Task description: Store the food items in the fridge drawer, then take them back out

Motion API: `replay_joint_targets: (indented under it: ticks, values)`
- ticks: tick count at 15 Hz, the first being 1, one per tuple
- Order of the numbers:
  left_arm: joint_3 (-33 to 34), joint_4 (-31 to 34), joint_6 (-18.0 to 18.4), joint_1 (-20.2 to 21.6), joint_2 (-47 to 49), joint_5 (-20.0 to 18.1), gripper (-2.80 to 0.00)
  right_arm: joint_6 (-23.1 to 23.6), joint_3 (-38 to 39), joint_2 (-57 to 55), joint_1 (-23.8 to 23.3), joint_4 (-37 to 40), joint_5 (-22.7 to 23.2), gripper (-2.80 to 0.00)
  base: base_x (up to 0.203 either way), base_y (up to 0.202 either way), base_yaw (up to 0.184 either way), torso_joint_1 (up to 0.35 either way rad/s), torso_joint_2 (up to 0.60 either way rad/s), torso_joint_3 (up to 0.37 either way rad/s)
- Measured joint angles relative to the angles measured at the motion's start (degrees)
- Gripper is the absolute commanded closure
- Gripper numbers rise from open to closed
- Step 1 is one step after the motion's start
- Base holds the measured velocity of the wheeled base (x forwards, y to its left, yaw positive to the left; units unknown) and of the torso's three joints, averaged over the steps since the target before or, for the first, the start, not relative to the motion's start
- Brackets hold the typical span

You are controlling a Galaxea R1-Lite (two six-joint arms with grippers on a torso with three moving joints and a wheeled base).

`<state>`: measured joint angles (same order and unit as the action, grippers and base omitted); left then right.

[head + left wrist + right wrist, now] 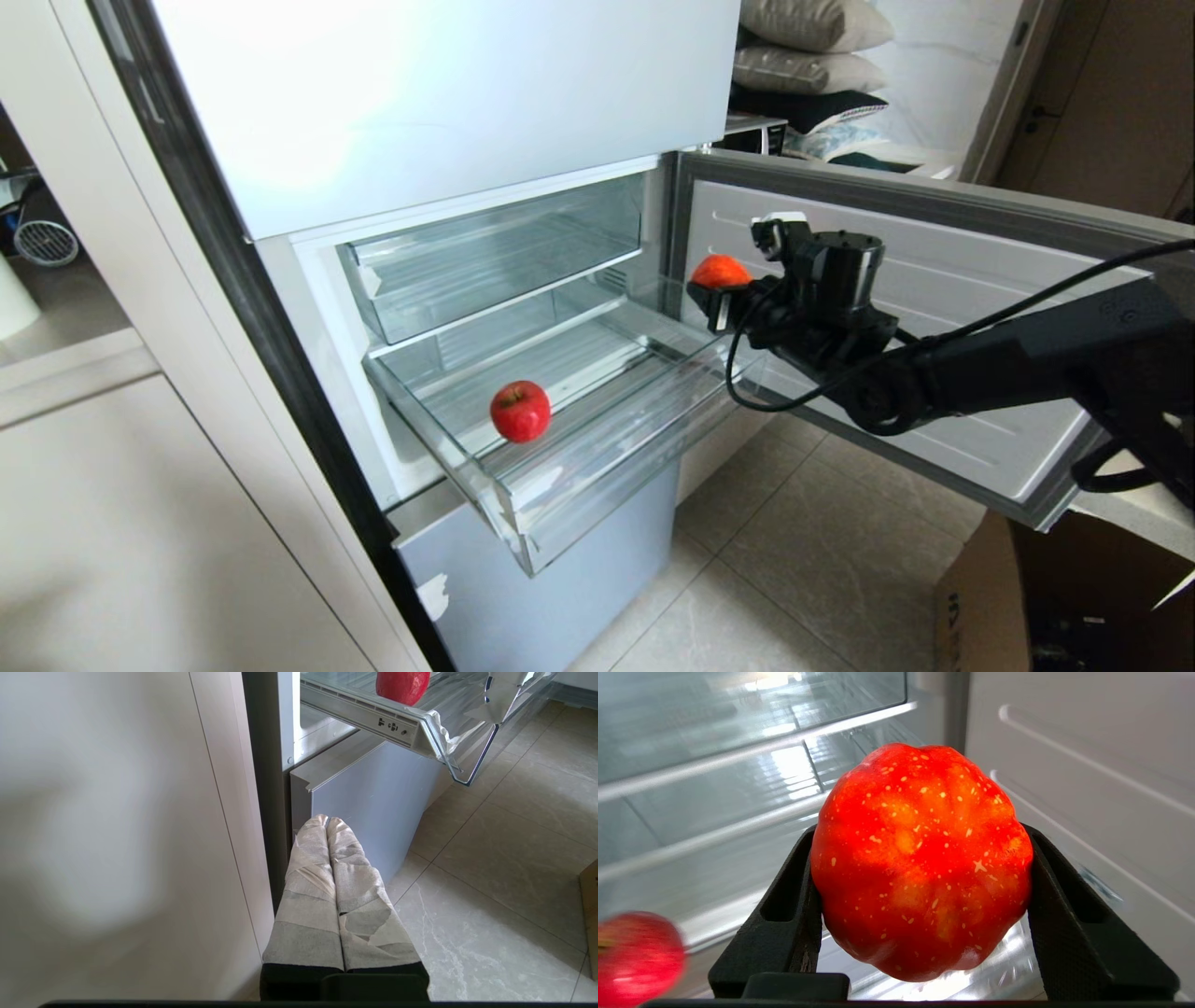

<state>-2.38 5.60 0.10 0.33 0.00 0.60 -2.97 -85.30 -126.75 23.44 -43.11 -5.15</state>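
My right gripper is holding the red-orange food item above the drawer's rim, and the drawer's bottom ahead is free. It should move inward next and let go over the drawer's bottom.
My right gripper is shut on a lumpy red-orange food item, its black fingers pressed against both sides of the piece. It holds the piece above the right end of the pulled-out clear fridge drawer. A second red food item rests on the drawer's ridged floor near the front left and shows in both wrist views. The left gripper hangs parked low beside the fridge's lower panel, below the drawer's corner, its taped fingers shut on nothing.
The fridge door stands open on the right, just behind my right arm. An upper clear bin sits above the drawer. A cardboard box stands on the tiled floor at lower right. White cabinet fronts fill the left.
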Motion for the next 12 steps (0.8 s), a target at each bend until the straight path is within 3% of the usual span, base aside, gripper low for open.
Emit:
replay_joint_targets:
  ticks: [6,12]
  values:
    - [0.01,0.0,0.0,0.0,0.0,0.0,0.0,2.9,-12.02,-9.58,2.71,-2.64,0.06,0.0,0.0,0.0,0.0,0.0,0.0,0.0]
    - [-0.01,0.0,0.0,-0.02,0.0,-0.01,0.0,3.18,-16.01,-11.28,5.17,2.76,1.68,0.0,0.0,0.0,0.0,0.0,0.0,0.0]
